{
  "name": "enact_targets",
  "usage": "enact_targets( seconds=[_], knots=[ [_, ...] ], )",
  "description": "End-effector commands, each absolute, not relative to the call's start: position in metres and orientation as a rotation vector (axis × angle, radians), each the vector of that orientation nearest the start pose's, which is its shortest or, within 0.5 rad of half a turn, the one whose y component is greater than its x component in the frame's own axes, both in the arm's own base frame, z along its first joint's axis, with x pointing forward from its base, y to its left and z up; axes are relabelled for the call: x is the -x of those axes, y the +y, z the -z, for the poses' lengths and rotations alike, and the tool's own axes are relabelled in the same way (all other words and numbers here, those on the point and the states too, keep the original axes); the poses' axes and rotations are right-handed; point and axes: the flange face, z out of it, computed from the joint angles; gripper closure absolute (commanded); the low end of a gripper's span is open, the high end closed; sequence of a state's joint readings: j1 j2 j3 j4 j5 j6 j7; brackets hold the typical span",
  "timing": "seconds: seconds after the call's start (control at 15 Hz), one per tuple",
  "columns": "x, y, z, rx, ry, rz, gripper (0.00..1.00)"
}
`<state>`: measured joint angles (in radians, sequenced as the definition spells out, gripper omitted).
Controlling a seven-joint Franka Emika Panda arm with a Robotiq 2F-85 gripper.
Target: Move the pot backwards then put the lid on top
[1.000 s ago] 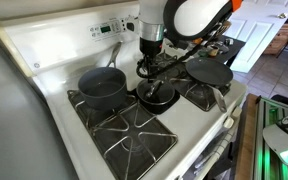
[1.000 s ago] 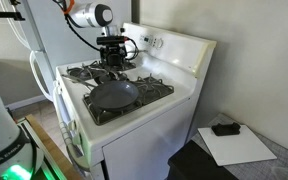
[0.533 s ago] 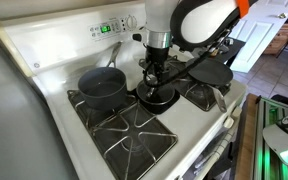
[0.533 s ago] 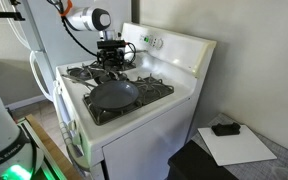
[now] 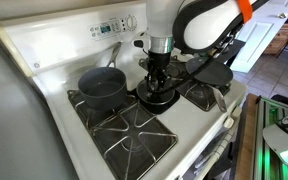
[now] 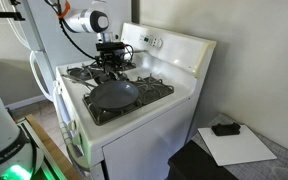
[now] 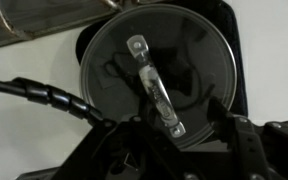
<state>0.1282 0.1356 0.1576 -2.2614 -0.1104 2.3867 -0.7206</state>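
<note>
The lid's metal handle (image 7: 154, 84) has its near end (image 7: 171, 122) between the gripper's fingers, so the robot should next close the gripper to hold the handle there.
The pot (image 5: 101, 87), a deep dark grey saucepan, stands on the back burner with its silvery handle (image 5: 113, 63) pointing at the control panel. The lid (image 5: 157, 98) lies flat between the burners, beside the pot. My gripper (image 5: 156, 86) points straight down onto the lid. In the wrist view the lid (image 7: 114, 70) sits mid-frame with its small metal handle (image 7: 152, 85) running diagonally. My gripper (image 7: 179, 142) straddles the handle's near end. The dark fingers (image 7: 234, 140) stand partly closed, with a gap still showing beside the handle. In an exterior view the gripper (image 6: 110, 64) hides part of the lid.
A flat shallow dark pan (image 5: 212, 74) with a pale handle (image 5: 222, 100) sits on the burner on the lid's other side, and shows as the pan (image 6: 114, 95) in front. The stove's back panel (image 5: 104, 28) rises close behind the arm. Burner grates (image 5: 134, 130) fill the front.
The gripper has come down over the lid and its jaws have narrowed round the lid's handle. Pot, lid and pan have not moved.
</note>
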Motion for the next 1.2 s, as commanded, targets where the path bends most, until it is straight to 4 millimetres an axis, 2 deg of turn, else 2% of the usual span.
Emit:
enact_targets(
  seconds=[0.0,0.13,0.2,0.27,0.33,0.4,0.67,0.8,0.87,0.93,1.13],
  knots=[
    [-0.505,0.147,-0.298,2.72,-1.693,-0.022,0.14],
    [-0.507,0.146,-0.298,2.723,-1.688,-0.024,0.08],
    [-0.507,0.145,-0.298,2.724,-1.684,-0.025,0.09],
    [-0.508,0.144,-0.297,2.724,-1.683,-0.027,0.2],
    [-0.509,0.144,-0.296,2.727,-1.681,-0.025,0.24],
    [-0.51,0.143,-0.295,2.728,-1.68,-0.026,0.34],
    [-0.513,0.139,-0.29,2.737,-1.671,-0.036,0.49],
    [-0.514,0.137,-0.289,2.742,-1.669,-0.032,0.69],
    [-0.515,0.137,-0.289,2.743,-1.67,-0.028,0.74],
    [-0.516,0.136,-0.29,2.747,-1.669,-0.021,0.77],
    [-0.517,0.136,-0.291,2.753,-1.668,-0.013,0.75]
  ],
)
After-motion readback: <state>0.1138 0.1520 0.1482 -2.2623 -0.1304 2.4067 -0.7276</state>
